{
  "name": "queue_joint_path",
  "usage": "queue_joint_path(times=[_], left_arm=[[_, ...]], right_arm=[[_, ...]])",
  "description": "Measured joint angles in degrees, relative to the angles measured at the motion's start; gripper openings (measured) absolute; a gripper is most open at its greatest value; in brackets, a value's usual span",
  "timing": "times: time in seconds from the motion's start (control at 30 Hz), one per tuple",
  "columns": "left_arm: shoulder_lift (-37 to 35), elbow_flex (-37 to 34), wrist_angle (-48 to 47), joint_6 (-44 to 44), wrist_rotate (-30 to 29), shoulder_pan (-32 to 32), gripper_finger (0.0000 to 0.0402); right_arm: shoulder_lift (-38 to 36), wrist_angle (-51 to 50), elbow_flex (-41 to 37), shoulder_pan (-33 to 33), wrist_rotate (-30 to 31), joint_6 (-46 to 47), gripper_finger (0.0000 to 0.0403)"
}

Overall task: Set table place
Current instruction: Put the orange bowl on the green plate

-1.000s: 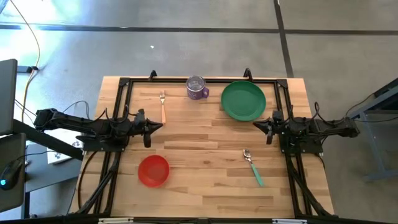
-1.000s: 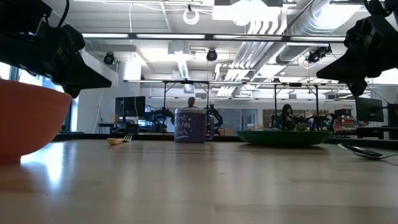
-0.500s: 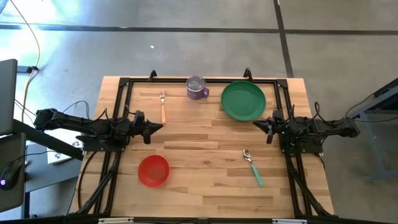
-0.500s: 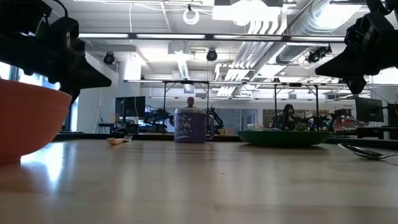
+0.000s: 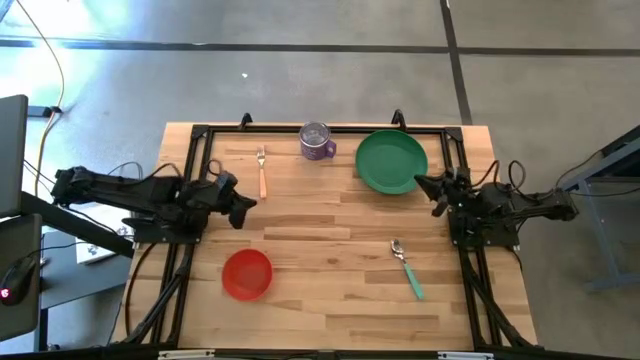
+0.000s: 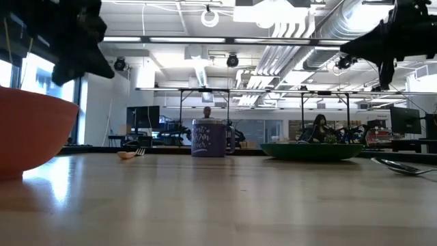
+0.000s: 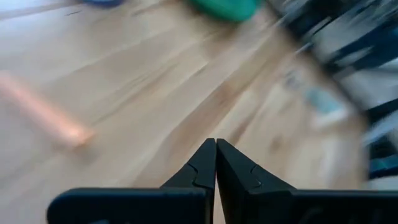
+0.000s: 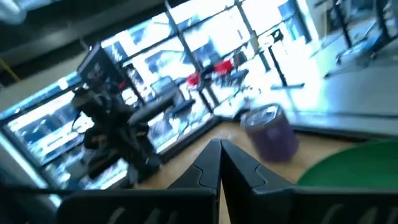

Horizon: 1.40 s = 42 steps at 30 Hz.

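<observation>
The red bowl [image 5: 247,275] is far from my right gripper by the green plate. Next, my left gripper picks up the bowl [image 5: 245,253] and passes it to my right gripper.
The green plate [image 5: 391,161] lies flat at the table's far right, and shows low in the low view [image 6: 312,150]. The red bowl [image 5: 247,274] stands at the near left, large in the low view [image 6: 31,133]. The orange-handled fork [image 5: 262,171] lies at the far left. The teal-handled spoon [image 5: 407,268] lies at the near right. My left gripper [image 5: 252,203] is shut above the wood, just near of the fork's handle end [image 7: 69,130]. My right gripper [image 5: 419,180] is shut, hovering by the plate's near right rim [image 8: 348,165].
A purple mug [image 5: 317,142] stands at the far edge between fork and plate, also in the low view [image 6: 209,139]. A black metal frame [image 5: 197,135] edges the table. Bare wood [image 5: 330,215] spans the middle between both arms.
Both arms have started moving. My left gripper has risen and drawn slightly toward the table's left edge. My right gripper has risen and swung toward the far edge, closer to the green plate. Both stay shut. Plate, bowl, fork and spoon have stayed in place.
</observation>
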Motion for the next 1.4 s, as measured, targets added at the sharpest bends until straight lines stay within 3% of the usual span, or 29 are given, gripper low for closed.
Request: queue_joint_path(times=[0.17,0.3,0.43,0.63,0.9,1.17,1.4], left_arm=[[13.6,15.7,-22.2,0.5,0.3,0.0,0.0],[21.6,21.4,-27.2,0.6,4.9,0.0,0.0],[25.5,22.0,-27.0,0.0,8.7,0.0,0.0],[27.9,22.0,-27.4,-1.0,14.8,-0.2,0.0006],[27.8,22.0,-31.0,4.2,16.5,-3.8,0.0085],[28.2,22.0,-31.6,8.1,16.4,-7.8,0.0192],[32.3,22.0,-31.1,12.2,16.4,-13.3,0.0213]], right_arm=[[2.4,1.1,0.1,0.0,1.2,2.7,0.0],[8.9,1.0,3.2,0.0,1.1,6.1,0.0],[19.3,-2.7,11.4,-0.1,1.0,4.3,0.0],[33.7,-21.8,29.8,-3.2,-1.0,0.6,0.0003],[44.3,-37.4,47.3,-7.3,-1.2,-5.5,0.004],[46.7,-38.3,49.2,-7.6,-2.9,-7.2,0.007],[47.7,-39.3,47.9,-7.6,-3.6,-4.8,0.0072]])
